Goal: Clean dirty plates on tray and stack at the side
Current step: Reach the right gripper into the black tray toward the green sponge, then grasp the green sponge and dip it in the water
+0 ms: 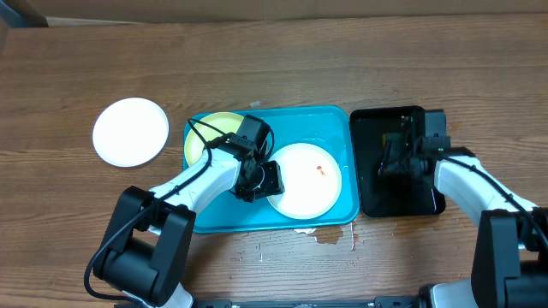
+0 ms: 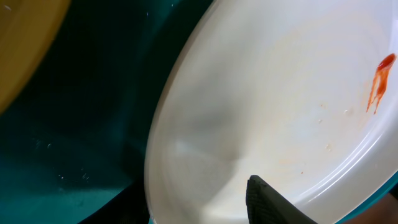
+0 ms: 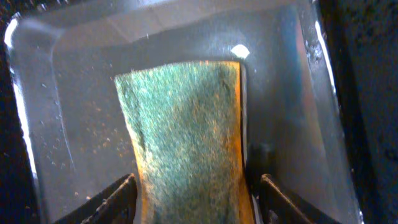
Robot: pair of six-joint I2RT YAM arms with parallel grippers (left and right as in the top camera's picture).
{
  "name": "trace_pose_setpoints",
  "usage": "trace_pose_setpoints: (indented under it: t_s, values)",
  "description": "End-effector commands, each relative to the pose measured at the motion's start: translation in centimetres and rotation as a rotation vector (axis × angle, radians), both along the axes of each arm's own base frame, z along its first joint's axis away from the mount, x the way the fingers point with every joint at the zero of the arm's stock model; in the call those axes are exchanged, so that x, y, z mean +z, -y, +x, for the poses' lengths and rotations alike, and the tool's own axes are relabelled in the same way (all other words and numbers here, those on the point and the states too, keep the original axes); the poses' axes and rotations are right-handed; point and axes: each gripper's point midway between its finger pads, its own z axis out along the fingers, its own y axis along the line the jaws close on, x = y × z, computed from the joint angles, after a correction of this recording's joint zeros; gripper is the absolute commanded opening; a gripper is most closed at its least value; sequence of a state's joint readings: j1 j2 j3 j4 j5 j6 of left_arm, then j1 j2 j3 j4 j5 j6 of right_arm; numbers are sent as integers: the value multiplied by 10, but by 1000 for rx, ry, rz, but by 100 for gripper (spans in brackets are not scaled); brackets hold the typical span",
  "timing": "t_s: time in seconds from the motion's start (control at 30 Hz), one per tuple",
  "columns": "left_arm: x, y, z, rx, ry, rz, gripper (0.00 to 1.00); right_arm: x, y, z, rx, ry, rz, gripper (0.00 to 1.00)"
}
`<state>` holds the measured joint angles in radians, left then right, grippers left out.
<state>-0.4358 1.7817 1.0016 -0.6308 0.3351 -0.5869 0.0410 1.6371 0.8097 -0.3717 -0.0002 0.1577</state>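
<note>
The white plate point(image 1: 306, 183) rests loosely in my left gripper's open fingers, so they should close tight on the plate's rim point(image 2: 151, 180) before my right gripper sponges the orange-red smear.
The turquoise tray point(image 1: 338, 210) holds two plates. A pale yellow-green plate point(image 1: 205, 133) lies at its back left. A white plate point(image 1: 304, 184) with an orange-red smear point(image 2: 378, 81) lies at its right. My left gripper point(image 1: 257, 181) is at this white plate's point(image 2: 280, 93) left rim. Its jaws are open astride the rim, with one finger point(image 2: 273, 202) over the plate's face. My right gripper point(image 1: 396, 158) is over the black tray, shut on a green-and-yellow sponge point(image 3: 183, 137) that reaches out ahead of its fingers.
A clean white plate point(image 1: 130, 131) sits on the wooden table left of the turquoise tray. The narrow black tray point(image 1: 377, 201) lies right of it and looks wet inside. A small wet patch point(image 1: 330, 235) marks the table in front of the turquoise tray.
</note>
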Motion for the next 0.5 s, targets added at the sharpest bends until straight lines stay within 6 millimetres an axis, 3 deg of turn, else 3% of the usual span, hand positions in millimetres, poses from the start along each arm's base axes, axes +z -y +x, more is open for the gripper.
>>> trace_pose_setpoints:
  t_s: [0.0,0.17,0.3,0.47]
  values:
    - [-15,-8,-3,-13,-23,40,51,-4,-2,-1,2,22,4,57]
    - [-15,-8,-3,-13,-22,39,51,-12,-2,-5,-10,5,8,39]
    - [-15,-8,-3,-10,-22,39,42,-23,-2,-10,-11,-29,7,7]
    - [-15,-10,-6,6,-39,49,32,-22,-1,-8,0,-26,1,6]
